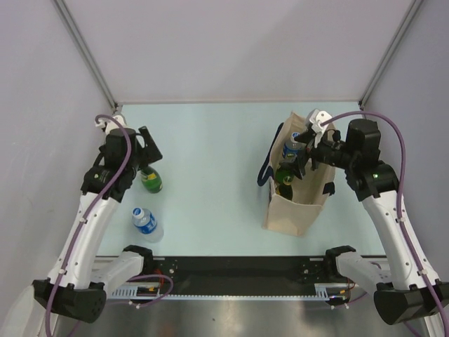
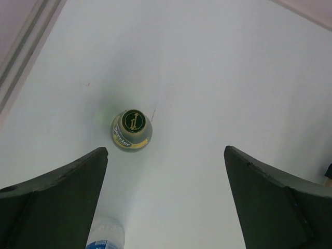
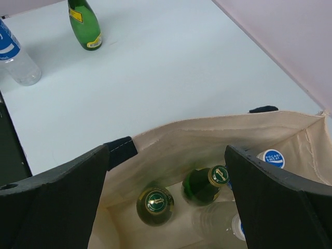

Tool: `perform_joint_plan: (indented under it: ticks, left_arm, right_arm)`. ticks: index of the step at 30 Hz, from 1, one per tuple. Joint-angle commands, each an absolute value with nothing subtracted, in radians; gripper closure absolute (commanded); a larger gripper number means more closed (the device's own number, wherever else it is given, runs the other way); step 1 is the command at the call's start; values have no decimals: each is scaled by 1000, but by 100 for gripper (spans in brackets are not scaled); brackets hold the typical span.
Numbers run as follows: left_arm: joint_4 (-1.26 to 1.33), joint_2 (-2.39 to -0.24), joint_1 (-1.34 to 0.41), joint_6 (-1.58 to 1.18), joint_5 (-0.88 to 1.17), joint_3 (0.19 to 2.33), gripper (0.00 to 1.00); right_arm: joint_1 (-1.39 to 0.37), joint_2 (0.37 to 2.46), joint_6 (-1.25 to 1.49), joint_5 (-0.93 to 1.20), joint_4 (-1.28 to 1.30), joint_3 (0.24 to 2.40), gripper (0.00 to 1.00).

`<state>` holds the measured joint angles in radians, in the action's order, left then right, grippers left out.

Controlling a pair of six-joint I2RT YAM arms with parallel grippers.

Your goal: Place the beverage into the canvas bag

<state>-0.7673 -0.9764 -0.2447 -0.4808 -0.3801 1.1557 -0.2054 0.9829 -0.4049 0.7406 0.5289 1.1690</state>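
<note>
Next, my left gripper brings the green glass bottle (image 1: 151, 182) by its neck (image 2: 133, 123) for a handover, because the bottle stands far from my right gripper at the canvas bag.
A beige canvas bag (image 1: 298, 203) with navy handles stands right of centre. My right gripper (image 1: 303, 160) hangs open and empty over its mouth. Inside the bag (image 3: 171, 140) I see two green bottles (image 3: 155, 205) (image 3: 203, 184), a clear bottle and a blue-capped one (image 3: 271, 157). A green glass bottle (image 1: 150, 179) stands at the left, also seen from above in the left wrist view (image 2: 132, 129). A clear water bottle with a blue label (image 1: 145, 221) stands nearer me (image 2: 105, 236). My left gripper (image 1: 147, 151) is open and empty, above and just behind the green bottle.
Grey walls close the table (image 1: 210, 140) at the back and both sides. A black rail (image 1: 231, 270) runs along the near edge between the arm bases. The table's back left edge (image 2: 28, 49) shows in the left wrist view.
</note>
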Motion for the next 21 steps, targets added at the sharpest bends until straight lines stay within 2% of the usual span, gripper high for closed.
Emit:
perform_joint_plan:
  ticks: [1,10,19,20,21]
  left_arm:
    - [-778,-1015,-151,-546,-302,1147,2]
    - [-807,-1189,-94,-569,-282,1175,5]
    - [-775,-1281,-55,-555,-291,1150,18]
    - [-773,-1298,-54,-543,-294,1157,24]
    - [-772,-1307,-52,-542,-296,1161,26]
  right_arm:
    - [-183,992,-362,791,548,1229,0]
    - [-149,1002,-324,811,532,1227,0]
    - [-123,997,-304,821,522,1218,0]
    - [-120,999,-302,821,520,1218,0]
    - [-118,997,-302,821,519,1216,0]
